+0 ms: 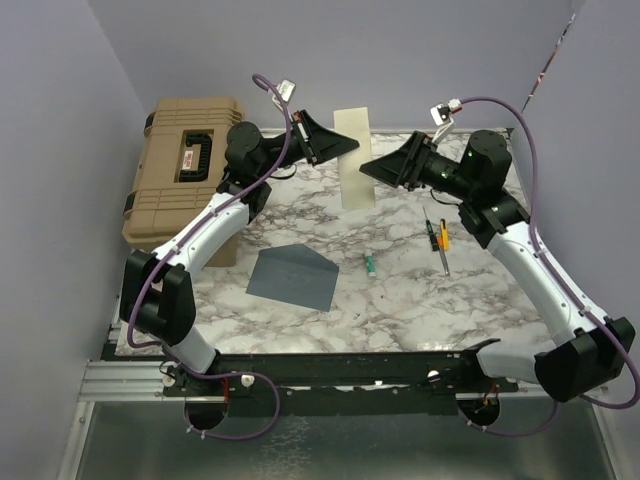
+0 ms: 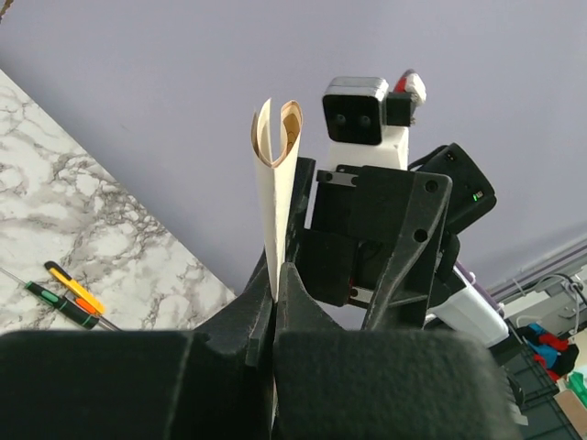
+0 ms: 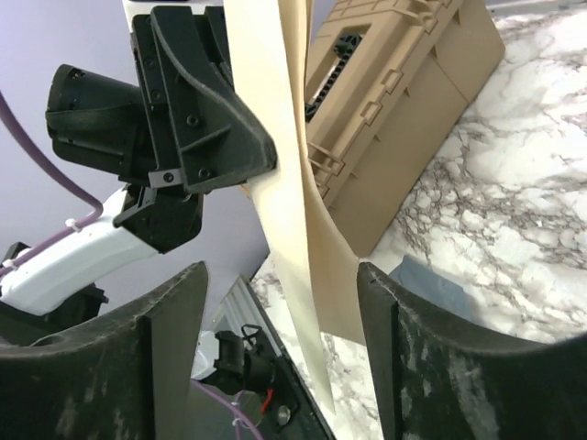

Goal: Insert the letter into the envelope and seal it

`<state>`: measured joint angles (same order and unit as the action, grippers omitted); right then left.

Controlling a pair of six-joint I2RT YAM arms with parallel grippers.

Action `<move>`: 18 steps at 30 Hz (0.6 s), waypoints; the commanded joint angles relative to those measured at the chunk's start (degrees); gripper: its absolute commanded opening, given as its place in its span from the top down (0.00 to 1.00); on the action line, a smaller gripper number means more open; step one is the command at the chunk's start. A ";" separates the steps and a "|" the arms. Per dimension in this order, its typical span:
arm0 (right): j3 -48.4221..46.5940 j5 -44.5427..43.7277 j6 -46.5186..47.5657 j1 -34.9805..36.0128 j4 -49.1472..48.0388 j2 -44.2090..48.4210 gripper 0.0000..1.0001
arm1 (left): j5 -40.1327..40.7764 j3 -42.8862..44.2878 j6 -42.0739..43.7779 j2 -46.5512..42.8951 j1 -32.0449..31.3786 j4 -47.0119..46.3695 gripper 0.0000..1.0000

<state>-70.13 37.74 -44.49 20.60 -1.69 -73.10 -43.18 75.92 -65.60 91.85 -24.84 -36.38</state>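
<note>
My left gripper is holding the letter while the envelope lies crooked (image 1: 293, 279). My right gripper should take the letter (image 1: 356, 182) so that my left gripper is free to straighten the envelope.
The letter (image 1: 355, 160), a tan sheet folded into a loose U, hangs in the air above the back of the table. My left gripper (image 1: 348, 146) is shut on its edge; the left wrist view shows the sheet (image 2: 273, 183) pinched between the closed fingertips of the left gripper (image 2: 274, 275). My right gripper (image 1: 370, 170) faces it from the right and is open. In the right wrist view the letter (image 3: 284, 202) hangs between the spread fingers of the right gripper (image 3: 280, 270). The blue-grey envelope (image 1: 293, 275) lies flat on the marble, flap open.
A big tan hard case (image 1: 185, 175) stands at the table's left edge. Pens or screwdrivers (image 1: 438, 240) lie at the right and a small green item (image 1: 370, 264) lies near the middle. Purple walls close in the back and sides.
</note>
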 commanded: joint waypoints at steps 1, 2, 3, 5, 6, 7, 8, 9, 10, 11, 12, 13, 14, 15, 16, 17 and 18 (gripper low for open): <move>0.53 -4.12 4.97 -0.39 5.86 4.47 0.26 | -2.20 -0.74 -1.02 -0.29 0.18 -1.76 1.00; 1.16 -4.80 5.55 -0.39 5.78 4.80 0.22 | -2.71 -0.52 -1.28 -0.24 0.19 -1.76 1.00; 1.58 -5.34 5.86 -0.39 5.67 5.04 0.18 | -3.26 -0.21 -1.65 -0.18 0.19 -1.75 1.00; 1.43 -4.46 6.87 -0.39 4.81 4.37 0.14 | -4.23 0.40 -2.28 0.09 0.22 -1.74 1.00; 1.28 -3.28 6.85 -0.39 4.11 3.64 0.13 | -4.77 0.64 -2.44 0.14 0.23 -1.77 1.00; 0.84 -1.67 6.86 -0.39 3.42 2.69 0.12 | -4.80 0.79 -2.69 0.16 0.23 -1.76 1.00; 0.30 0.60 6.90 -0.39 2.62 1.34 0.12 | -4.93 0.87 -2.83 0.09 0.22 -1.72 1.00; -0.34 2.85 6.58 -0.39 2.28 0.10 0.12 | -5.07 1.10 -2.89 0.04 0.21 -1.76 1.00; -0.91 4.94 5.94 -0.39 1.31 -1.26 0.12 | -5.07 1.20 -3.01 0.00 0.22 -1.70 1.00; -1.26 7.80 5.16 -0.39 -0.54 -2.52 0.12 | -5.00 1.31 -3.21 -0.06 0.23 -1.73 1.00; -1.29 10.10 3.97 -0.39 -2.50 -3.50 0.12 | -4.92 1.52 -3.40 -0.01 0.21 -1.70 1.00; -0.95 12.19 2.16 -0.39 -4.97 -4.22 0.15 | -4.79 1.64 -3.53 -0.03 0.21 -1.76 1.00; -0.33 14.74 0.09 -0.43 -8.14 -4.77 0.18 | -4.62 1.84 -3.82 -0.05 0.21 -1.78 1.00; 1.61 17.32 -3.37 -0.39 -13.85 -5.00 0.23 | -4.53 2.00 -4.23 0.11 0.22 -1.77 1.00; 3.68 19.52 -7.36 -0.39 -21.33 -5.17 0.29 | -4.34 2.17 -5.00 0.23 0.24 -1.83 1.00; 5.22 20.91 -11.77 -0.39 -27.29 -5.53 0.36 | -4.03 2.40 -5.98 0.39 0.41 -1.94 1.00; 5.84 22.00 -14.69 -0.40 -31.03 -6.02 0.46 | -3.80 2.57 -6.84 0.66 0.55 -2.02 1.00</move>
<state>-67.53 48.99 -45.84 20.51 -11.05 -78.72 -46.15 76.27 -69.25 91.85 -24.71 -36.42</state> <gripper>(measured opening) 0.667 0.003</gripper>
